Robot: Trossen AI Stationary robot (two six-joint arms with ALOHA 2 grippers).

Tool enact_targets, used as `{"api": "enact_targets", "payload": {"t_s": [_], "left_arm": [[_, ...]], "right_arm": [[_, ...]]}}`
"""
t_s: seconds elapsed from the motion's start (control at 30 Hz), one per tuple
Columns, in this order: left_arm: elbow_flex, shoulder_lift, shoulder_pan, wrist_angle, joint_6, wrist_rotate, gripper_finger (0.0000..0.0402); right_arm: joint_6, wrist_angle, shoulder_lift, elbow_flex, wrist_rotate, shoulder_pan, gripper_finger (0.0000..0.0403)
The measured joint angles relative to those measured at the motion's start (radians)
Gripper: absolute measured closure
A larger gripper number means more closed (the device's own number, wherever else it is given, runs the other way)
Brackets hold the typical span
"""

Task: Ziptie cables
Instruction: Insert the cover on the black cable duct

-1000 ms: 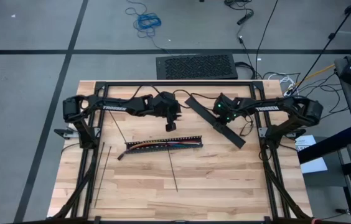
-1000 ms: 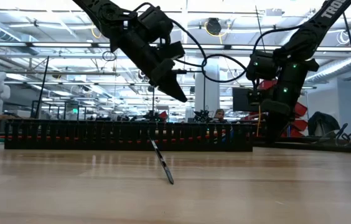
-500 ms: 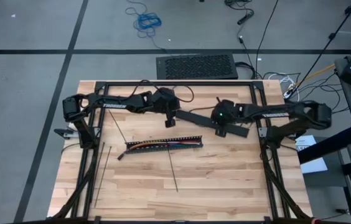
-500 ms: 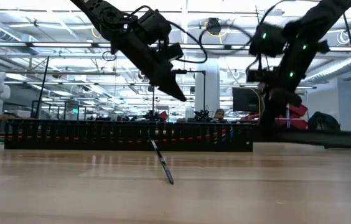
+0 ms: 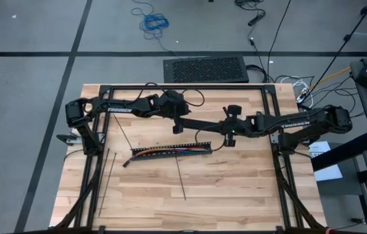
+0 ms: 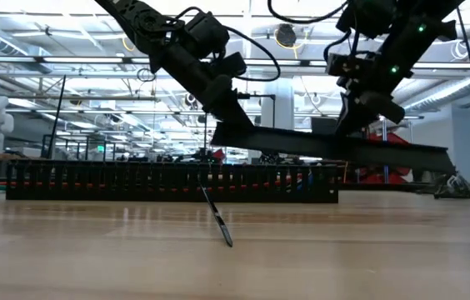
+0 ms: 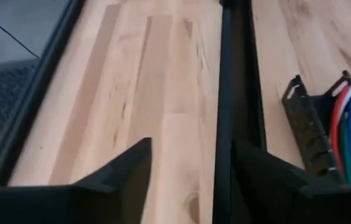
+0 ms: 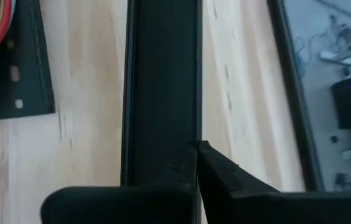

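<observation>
I should hold the strip's loose end (image 5: pixel 185 123) with my left gripper while my right gripper opens and grips the strip again, because my right gripper now pinches it by one long edge (image 8: pixel 198 124).
The cables (image 5: pixel 170 152) lie in a long black slotted channel (image 5: pixel 200 144) at mid-table; the left wrist view shows their coloured strands (image 7: pixel 347 146). Thin black zipties (image 5: pixel 180 174) lie loose on the wood, one near the front (image 6: pixel 217 218). A long flat black strip (image 6: pixel 302 143) hangs above the channel. My right gripper (image 8: pixel 196 163) is shut on it. My left gripper (image 7: pixel 191 165) is open at the strip's left end (image 5: pixel 187 121), a finger on either side of it. My left gripper is open around the strip's left end (image 7: pixel 228 93), which runs along between the fingers, close beside one finger (image 7: pixel 259 171); I cannot tell whether they touch. My right gripper pinches the strip at one long edge (image 8: pixel 191 134) between its two fingers, slanting down from above. The strip is lifted clear of the table, nearly level, and reaches out on both sides of the hold.
A black frame (image 5: pixel 183 88) runs along the table's far edge and down both sides. Another long ziptie (image 5: pixel 108 175) lies at the left. The near half of the table (image 5: pixel 222 195) is bare wood. A black mat (image 5: pixel 204 68) lies on the floor beyond.
My right gripper has risen and swung toward the table's left, rolling as it went, carrying the black strip. The strip has turned from a slant at the back right to lie left to right above the channel, its left end now at my left gripper.
</observation>
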Motion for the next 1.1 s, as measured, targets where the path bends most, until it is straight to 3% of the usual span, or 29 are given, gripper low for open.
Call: {"api": "enact_targets", "payload": {"t_s": [0.13,0.3,0.4,0.53,0.6,0.73,0.87,1.0,1.1], "left_arm": [[0.001,0.006,0.000,-0.036,-0.010,0.055,0.0151],[0.002,0.038,0.001,-0.044,-0.045,0.122,0.0169],[0.002,0.056,0.001,-0.048,-0.059,0.122,0.0235],[0.002,0.062,0.002,-0.041,-0.031,0.107,0.0368],[0.002,0.062,0.001,-0.033,-0.008,0.099,0.0384],[0.002,0.062,-0.033,-0.022,0.060,-0.010,0.0389],[0.003,0.065,-0.110,-0.041,0.279,-0.201,0.0389],[0.004,0.062,-0.197,0.001,0.474,-0.460,0.0389],[0.004,0.064,-0.252,0.047,0.574,-0.593,0.0390]], "right_arm": [[-0.020,0.020,0.000,0.005,0.057,0.026,0.0402],[-0.044,0.056,0.000,0.005,0.098,0.045,0.0402],[-0.054,0.062,0.000,0.005,0.117,0.054,0.0402],[-0.055,0.061,-0.001,0.005,0.117,0.061,0.0402],[-0.055,0.064,-0.001,0.005,0.117,0.062,0.0402],[-0.060,0.053,-0.002,0.005,0.103,0.061,0.0402],[-0.031,0.071,-0.030,0.017,0.041,0.080,0.0394],[0.056,0.035,-0.083,0.075,-0.156,0.084,0.0358],[0.106,-0.007,-0.121,0.121,-0.243,0.063,0.0322]]}}
